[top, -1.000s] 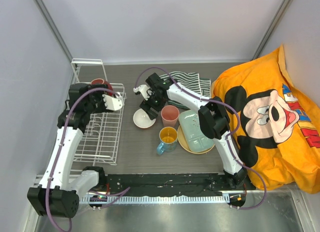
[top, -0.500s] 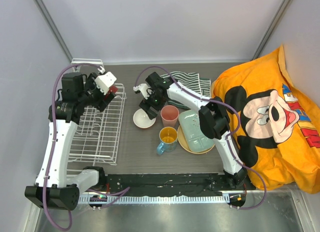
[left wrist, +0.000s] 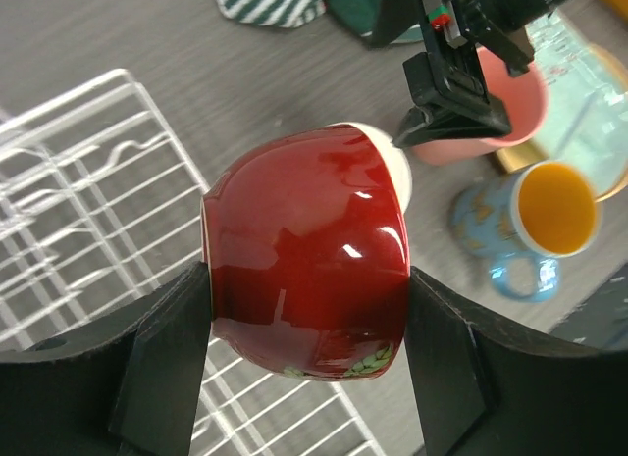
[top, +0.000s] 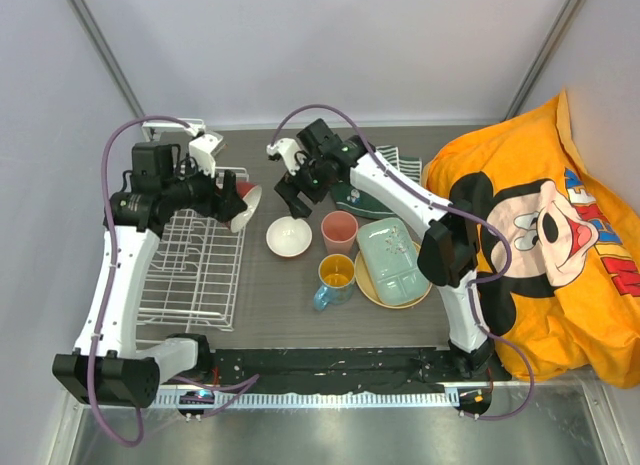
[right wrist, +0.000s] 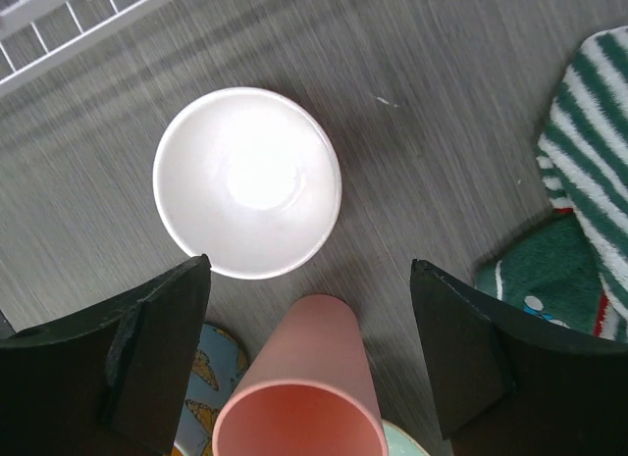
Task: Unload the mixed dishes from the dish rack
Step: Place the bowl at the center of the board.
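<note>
My open right gripper should keep going toward the bowl [top: 245,208], because the dark red bowl's free rim [top: 257,196] faces it. It should go on until its fingers close on that rim of the bowl.
My left gripper [top: 238,200] is shut on the dark red bowl [top: 246,204], held tilted in the air over the right edge of the white wire dish rack [top: 195,275]. In the left wrist view both fingers clamp the bowl [left wrist: 309,250] above the rack [left wrist: 69,181]. My right gripper [top: 296,190] is open and empty, hovering over the cream bowl [top: 288,237] and pink cup [top: 340,231]. On the table stand the cream bowl [right wrist: 247,181], the pink cup [right wrist: 304,387], the blue mug [top: 335,277], and the pale green tray [top: 393,262] on the tan plate [top: 364,282].
A striped green-white cloth [top: 385,163] lies behind the dishes, also seen in the right wrist view [right wrist: 599,132]. A large orange Mickey Mouse cloth [top: 540,235] covers the right side. Grey walls close in at the left and back.
My left gripper turned the dark red bowl above the rack and swung it right, toward the cream bowl. My right gripper rose and drew back from the cream bowl.
</note>
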Controlling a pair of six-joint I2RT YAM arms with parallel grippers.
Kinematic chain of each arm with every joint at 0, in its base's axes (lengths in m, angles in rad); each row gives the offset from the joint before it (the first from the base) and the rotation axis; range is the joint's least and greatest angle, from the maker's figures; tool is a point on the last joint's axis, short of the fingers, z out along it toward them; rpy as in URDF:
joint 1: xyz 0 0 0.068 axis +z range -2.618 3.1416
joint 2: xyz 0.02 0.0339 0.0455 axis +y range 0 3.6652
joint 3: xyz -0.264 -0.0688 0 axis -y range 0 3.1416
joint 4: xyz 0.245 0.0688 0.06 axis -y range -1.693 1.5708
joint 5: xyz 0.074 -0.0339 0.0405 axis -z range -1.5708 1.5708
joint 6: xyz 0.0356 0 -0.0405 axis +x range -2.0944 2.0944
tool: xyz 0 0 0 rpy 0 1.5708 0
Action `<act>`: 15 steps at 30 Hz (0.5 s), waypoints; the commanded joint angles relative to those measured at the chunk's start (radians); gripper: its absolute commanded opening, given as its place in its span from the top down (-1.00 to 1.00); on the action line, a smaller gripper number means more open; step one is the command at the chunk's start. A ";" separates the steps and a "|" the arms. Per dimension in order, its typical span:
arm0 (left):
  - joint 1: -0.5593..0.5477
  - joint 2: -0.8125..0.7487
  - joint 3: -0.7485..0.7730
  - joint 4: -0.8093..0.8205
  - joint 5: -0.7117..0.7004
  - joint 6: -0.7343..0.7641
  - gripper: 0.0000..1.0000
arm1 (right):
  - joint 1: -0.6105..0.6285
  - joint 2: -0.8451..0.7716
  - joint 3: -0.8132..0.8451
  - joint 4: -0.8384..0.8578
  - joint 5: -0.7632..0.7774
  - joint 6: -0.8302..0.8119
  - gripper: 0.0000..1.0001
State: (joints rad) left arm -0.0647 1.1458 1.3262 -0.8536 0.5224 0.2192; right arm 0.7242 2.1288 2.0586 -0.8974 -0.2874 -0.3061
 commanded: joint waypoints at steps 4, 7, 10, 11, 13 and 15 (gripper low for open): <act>-0.001 0.031 0.024 0.189 0.201 -0.262 1.00 | -0.025 -0.104 0.057 0.031 -0.022 0.045 -0.76; -0.001 0.051 0.007 0.232 0.232 -0.309 1.00 | -0.048 -0.119 0.070 0.035 -0.070 0.073 -0.76; -0.001 0.071 -0.002 0.264 0.251 -0.346 1.00 | -0.055 -0.138 0.068 0.034 -0.133 0.088 -0.75; -0.001 0.075 -0.005 0.275 0.264 -0.356 1.00 | -0.055 -0.145 0.063 0.034 -0.151 0.090 -0.74; 0.000 0.080 -0.019 0.300 0.275 -0.379 1.00 | -0.058 -0.171 0.032 0.035 -0.241 0.094 -0.71; -0.001 0.089 -0.036 0.336 0.283 -0.405 1.00 | -0.058 -0.190 -0.006 0.044 -0.309 0.107 -0.68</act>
State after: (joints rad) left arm -0.0647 1.2350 1.2995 -0.6773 0.7193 -0.0982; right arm 0.6609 2.0537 2.0800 -0.8886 -0.4232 -0.2337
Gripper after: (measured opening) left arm 0.737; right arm 0.851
